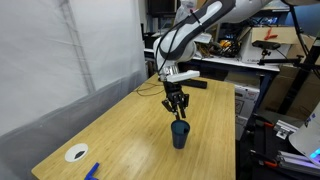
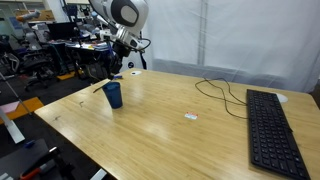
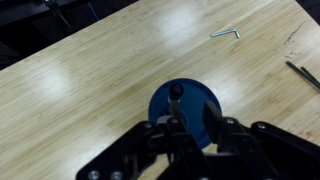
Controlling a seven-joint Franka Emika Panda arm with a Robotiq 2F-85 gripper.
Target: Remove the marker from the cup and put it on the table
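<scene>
The marker's dark top (image 3: 176,90) is next to one finger of my open gripper. Next, I centre my gripper above it and go down around the marker inside the cup (image 3: 181,107) before I close.
The dark blue cup (image 1: 180,134) stands upright on the light wood table (image 1: 130,130), near its middle. It also shows in the other exterior view (image 2: 113,95) and from above in the wrist view (image 3: 196,105). The marker (image 3: 176,96) stands in the cup, its dark top pointing up and leaning toward the rim. My gripper (image 1: 177,107) hangs just above the cup, fingers pointing down. In the wrist view the gripper (image 3: 193,128) is open. The marker's top is right at one fingertip, not clamped between the two fingers.
A flat white disc (image 1: 76,153) and a small blue object (image 1: 92,171) lie near a table corner. A black keyboard (image 2: 272,130) and a cable (image 2: 225,92) lie at the far end. A small metal hex key (image 3: 226,33) lies on the wood. Cluttered workbenches stand behind.
</scene>
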